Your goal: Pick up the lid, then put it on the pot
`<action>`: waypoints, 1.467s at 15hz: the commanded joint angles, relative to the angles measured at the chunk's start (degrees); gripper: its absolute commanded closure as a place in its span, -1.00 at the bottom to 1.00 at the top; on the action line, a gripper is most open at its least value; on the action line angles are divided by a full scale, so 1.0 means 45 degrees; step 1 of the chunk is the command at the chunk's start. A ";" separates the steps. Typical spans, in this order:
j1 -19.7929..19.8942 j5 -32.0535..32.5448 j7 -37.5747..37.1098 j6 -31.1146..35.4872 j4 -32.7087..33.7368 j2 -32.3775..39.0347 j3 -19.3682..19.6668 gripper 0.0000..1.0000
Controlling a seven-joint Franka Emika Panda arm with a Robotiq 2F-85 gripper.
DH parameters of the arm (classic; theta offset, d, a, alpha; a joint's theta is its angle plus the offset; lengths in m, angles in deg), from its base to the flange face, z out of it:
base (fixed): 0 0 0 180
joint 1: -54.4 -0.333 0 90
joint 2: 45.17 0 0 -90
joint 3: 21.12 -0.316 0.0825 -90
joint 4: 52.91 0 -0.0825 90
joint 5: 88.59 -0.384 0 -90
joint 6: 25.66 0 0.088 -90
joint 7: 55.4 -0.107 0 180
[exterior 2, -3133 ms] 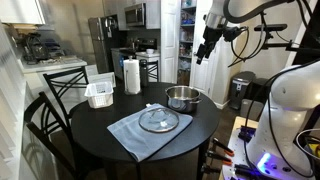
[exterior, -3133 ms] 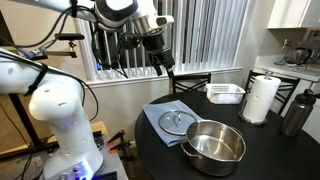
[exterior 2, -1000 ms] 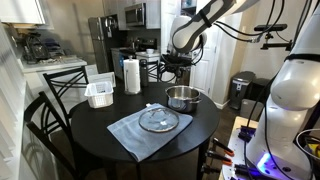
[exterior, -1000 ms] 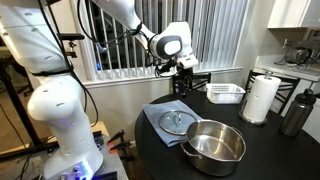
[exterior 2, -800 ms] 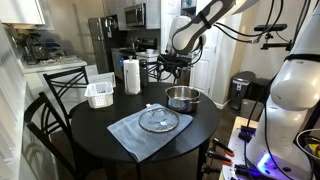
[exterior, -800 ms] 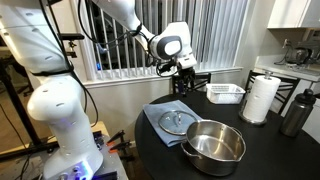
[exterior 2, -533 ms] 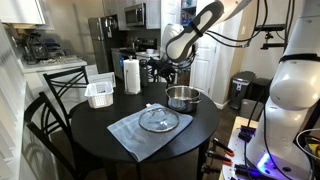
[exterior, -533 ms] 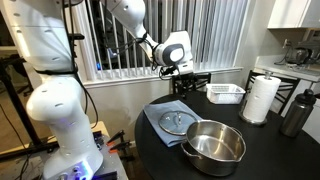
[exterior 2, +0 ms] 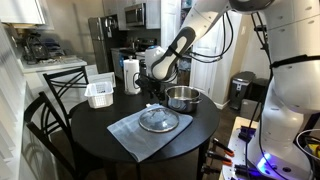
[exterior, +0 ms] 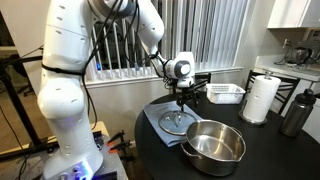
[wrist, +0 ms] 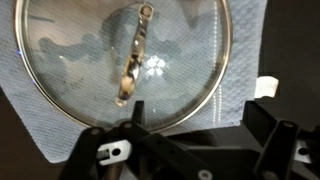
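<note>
My gripper should move left across the lid and close around the handle's near end (wrist: 123,96), because the lid's metal handle (wrist: 136,53) is outside my gripper's open fingers.
The glass lid (exterior: 176,121) with a metal rim lies flat on a blue-grey cloth (exterior: 155,117); it also shows in the other exterior view (exterior 2: 158,120) and fills the wrist view (wrist: 125,55), its metal handle in the middle. The shiny steel pot (exterior: 214,145) stands empty beside the cloth, also seen in the other exterior view (exterior 2: 183,98). My gripper (exterior: 180,104) hangs just above the lid, open and empty; its two dark fingers (wrist: 195,135) frame the lid's near rim in the wrist view.
A white rectangular tray (exterior: 225,93) sits at the table's back, with a paper towel roll (exterior: 261,98) and a dark bottle (exterior: 294,112) near the edge. Chairs (exterior 2: 55,95) stand around the round black table (exterior 2: 95,125).
The arm has swung down from high above the table to just over the lid. The lid and pot have not moved.
</note>
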 commanded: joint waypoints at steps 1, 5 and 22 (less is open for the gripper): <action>-0.1273 -0.0805 -0.2402 -0.2156 0.0625 0.0290 0.0102 -1.00; -0.1467 -0.2281 -0.4149 -0.3819 0.1096 0.0233 -0.0217 -1.00; -0.1097 -0.0607 -0.3596 -0.0069 -0.0637 0.0207 0.0332 -1.00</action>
